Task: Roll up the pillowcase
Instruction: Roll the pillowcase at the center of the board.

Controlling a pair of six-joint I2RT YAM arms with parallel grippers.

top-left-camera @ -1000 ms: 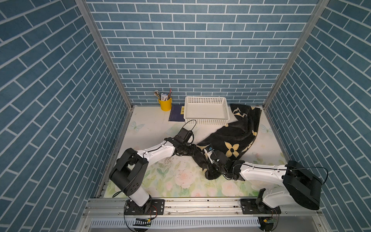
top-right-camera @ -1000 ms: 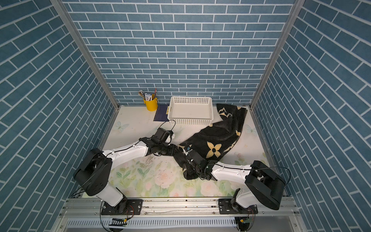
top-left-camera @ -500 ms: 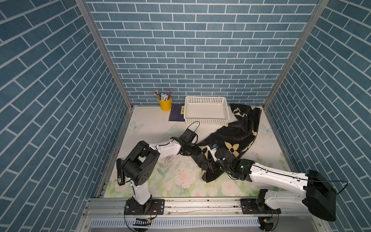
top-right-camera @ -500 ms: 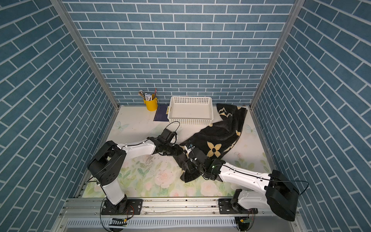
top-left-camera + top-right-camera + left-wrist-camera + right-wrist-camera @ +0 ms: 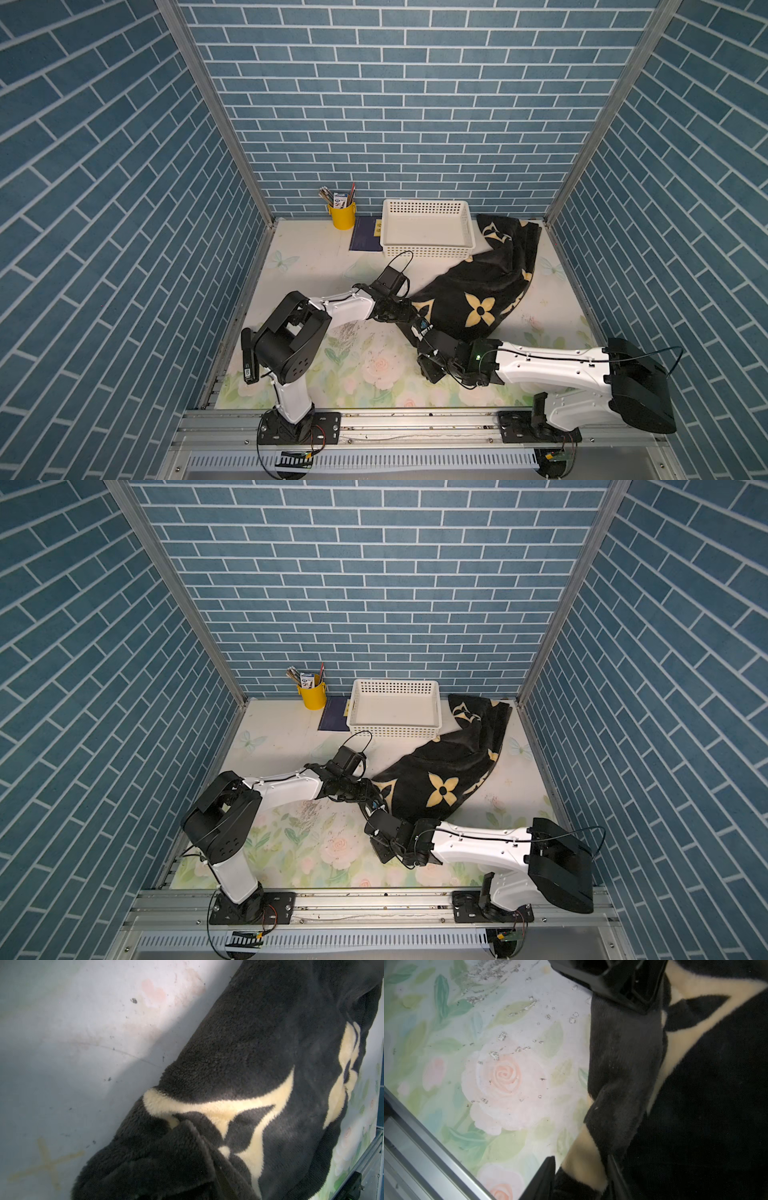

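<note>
The folded pillowcase kinks (image 5: 596, 1102) in front of my right gripper, so that gripper should lay the pillowcase's near end (image 5: 584, 1162) straight along the pillowcase before I roll on.
The pillowcase (image 5: 478, 291) (image 5: 440, 771) is a plush black cloth with cream flower and star motifs. It lies bunched on a diagonal from the back right corner to the middle of the table. My left gripper (image 5: 401, 312) (image 5: 365, 791) is at its near left end. The left wrist view shows folded plush (image 5: 259, 1043) covering the jaws, which stand closed on it. My right gripper (image 5: 422, 332) (image 5: 580, 1159) is just in front of the left one, open over a fold of the same end. Cloth (image 5: 716, 1084) fills the gap between its two fingers (image 5: 544, 1176).
A white basket (image 5: 428, 249) stands at the back, touching the cloth's far part. A yellow pen cup (image 5: 342, 215) and a dark blue booklet (image 5: 365, 239) sit to its left. The metal front rail (image 5: 374, 419) and the brick walls bound the floral table.
My right gripper let go of the cloth's near end and now stands open at it. The left arm swung its elbow inward, the right arm its elbow outward. The left gripper kept its place at the cloth.
</note>
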